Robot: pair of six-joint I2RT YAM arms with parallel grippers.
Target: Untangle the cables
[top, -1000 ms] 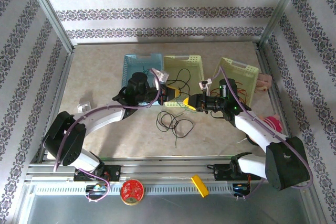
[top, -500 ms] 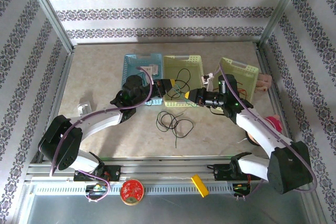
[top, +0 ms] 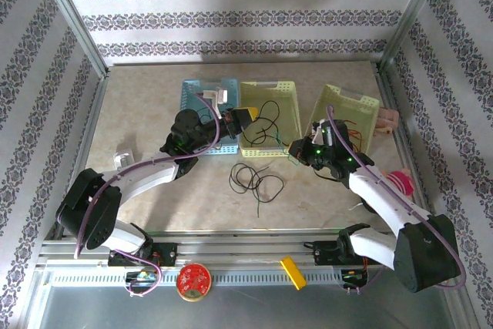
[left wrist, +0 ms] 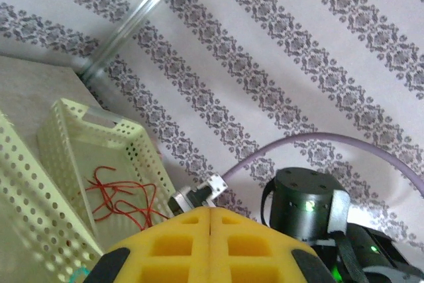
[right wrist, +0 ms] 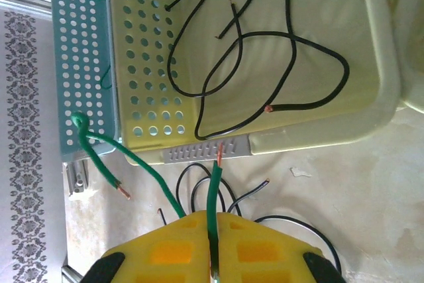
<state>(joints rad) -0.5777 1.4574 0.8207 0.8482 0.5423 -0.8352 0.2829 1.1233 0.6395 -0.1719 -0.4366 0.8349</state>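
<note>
My right gripper is across the middle basket from the blue basket [top: 202, 96], so next my left gripper grabs the green cable's curled part [right wrist: 81, 122] and takes it to the blue basket.
My right gripper [right wrist: 213, 217] is shut on a green cable [right wrist: 213, 187]; its bare copper tip pokes out ahead of the yellow pads, and the rest curls off left toward the blue basket [right wrist: 79, 44]. In the top view that gripper [top: 296, 152] hovers right of the loose black cables [top: 258, 181] on the table. More black cable [top: 267, 117] lies in the middle yellow basket [top: 269, 87]. Red cables [left wrist: 119, 193] lie in the tilted right yellow basket [top: 356, 99]. My left gripper [top: 239, 117] is raised between the blue and middle baskets, its pads [left wrist: 165, 246] pressed together on nothing.
A pink object [top: 399, 180] sits at the table's right edge and a small white piece [top: 123, 158] at the left. A yellow block [top: 293, 271] and a red disc [top: 192, 281] rest on the front rail. Metal frame posts stand at the corners.
The two grippers, close together a second ago, have drawn apart: the left one rose back toward the blue basket, and the right one pulled back to the right with the green cable.
</note>
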